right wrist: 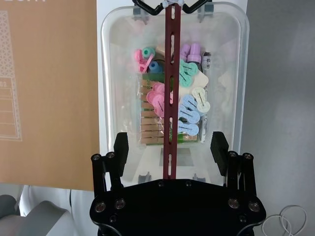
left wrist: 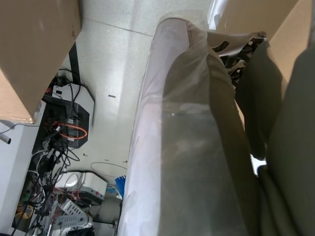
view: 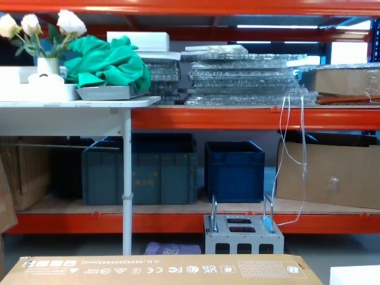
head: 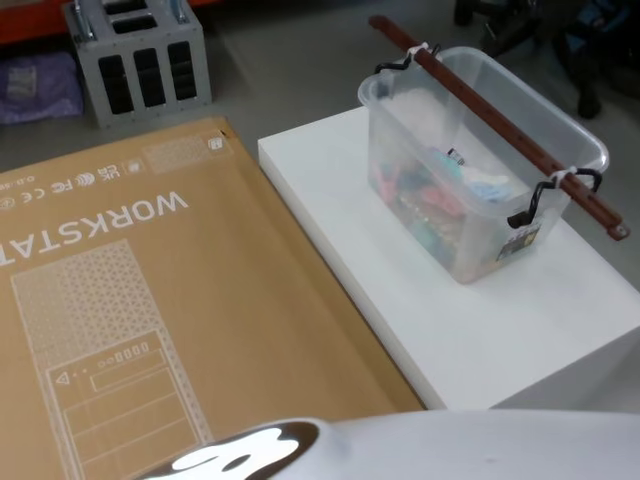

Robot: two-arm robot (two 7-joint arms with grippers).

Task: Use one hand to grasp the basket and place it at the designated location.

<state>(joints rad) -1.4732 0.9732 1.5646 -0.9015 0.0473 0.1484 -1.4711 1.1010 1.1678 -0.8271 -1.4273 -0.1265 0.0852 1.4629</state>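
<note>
The black clip (right wrist: 148,7) fastens the reddish-brown bar handle to the basket's rim. The whole basket (right wrist: 222,101) will come along when I lift the handle, and its contents will stay in place.
The basket (head: 470,235) is a clear plastic tub holding coloured clips and wooden pegs. It stands on a white platform (head: 450,330) at the right of the head view. A long reddish-brown bar handle (head: 500,120) runs along its top, held by black and white clips at each end. In the right wrist view my right gripper (right wrist: 170,147) hangs open above the basket (right wrist: 110,73). Its black fingers (right wrist: 121,147) stand one on each side of the handle (right wrist: 171,73), apart from it. The left wrist view looks along a plastic-wrapped part of the robot toward the floor.
A large flat cardboard box (head: 150,300) lies left of the platform, close to its edge. A grey slotted metal block (head: 140,60) stands on the floor behind it. Orange shelving with dark blue crates (view: 234,169) fills the background. Cables lie on the floor (left wrist: 64,147).
</note>
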